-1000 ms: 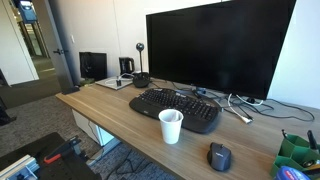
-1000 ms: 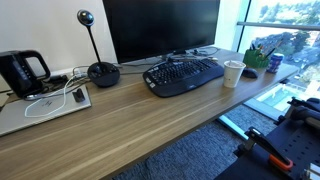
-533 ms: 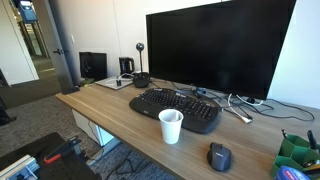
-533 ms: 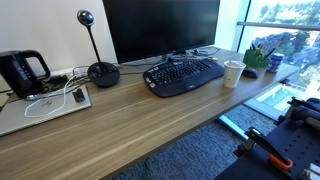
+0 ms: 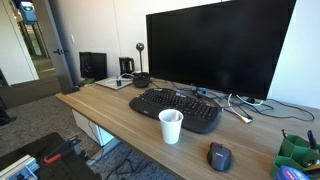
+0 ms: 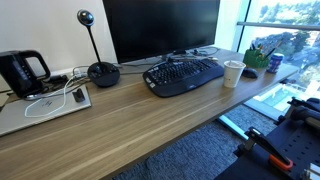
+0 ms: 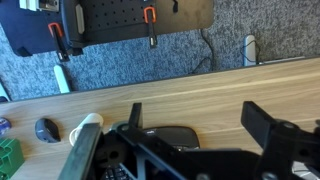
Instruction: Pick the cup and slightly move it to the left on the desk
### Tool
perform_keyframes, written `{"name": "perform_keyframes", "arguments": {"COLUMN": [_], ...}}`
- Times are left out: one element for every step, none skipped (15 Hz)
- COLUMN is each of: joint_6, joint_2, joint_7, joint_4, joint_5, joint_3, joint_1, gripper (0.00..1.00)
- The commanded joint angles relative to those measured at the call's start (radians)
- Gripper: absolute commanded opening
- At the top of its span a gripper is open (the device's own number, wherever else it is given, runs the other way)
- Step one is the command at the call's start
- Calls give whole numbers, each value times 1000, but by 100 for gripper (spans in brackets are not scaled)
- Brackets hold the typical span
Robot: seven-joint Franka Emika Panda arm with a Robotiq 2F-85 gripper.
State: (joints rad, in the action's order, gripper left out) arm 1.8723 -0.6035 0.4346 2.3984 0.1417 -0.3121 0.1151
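Note:
My open gripper is high above the black keyboard (image 7: 181, 136), well to the side of the white cup, so I should move across toward the white cup (image 5: 171, 126) before I go down.
The small white cup (image 5: 171, 126) stands upright on the wood-grain desk (image 5: 115, 110), just in front of the black keyboard (image 5: 175, 108). It also shows in an exterior view (image 6: 233, 73) at the keyboard's right end, and in the wrist view (image 7: 86, 127) at lower left. My gripper (image 7: 195, 120) shows in the wrist view and at the top left of the first exterior view, high above the desk, fingers spread wide with nothing between them. It is well apart from the cup.
A large black monitor (image 5: 215, 50) stands behind the keyboard. A dark mouse (image 5: 219, 156) lies near the cup. A webcam on a stand (image 6: 100, 70), a black kettle (image 6: 20, 72) and a laptop (image 6: 45, 106) sit toward one end. A green organiser (image 5: 298, 155) sits at the other end.

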Motion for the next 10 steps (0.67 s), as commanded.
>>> {"name": "perform_keyframes", "arguments": {"joint_6": [-8, -8, -8, -5, -5, -3, 1, 3, 7, 8], "joint_2": [5, 7, 10, 12, 16, 20, 24, 28, 32, 38], "joint_7": [7, 9, 11, 15, 18, 22, 22, 22, 19, 17], "joint_4": [6, 10, 14, 17, 17, 17, 17, 14, 13, 8], "joint_5": [-30, -36, -41, -50, -60, -70, -78, -86, -94, -100], "joint_3": [17, 25, 34, 42, 49, 56, 61, 67, 73, 79], "joint_1": [-16, -26, -36, -49, -62, -74, -84, -92, -99, -105], "gripper": [100, 100, 100, 100, 100, 100, 100, 100, 100, 100]}}
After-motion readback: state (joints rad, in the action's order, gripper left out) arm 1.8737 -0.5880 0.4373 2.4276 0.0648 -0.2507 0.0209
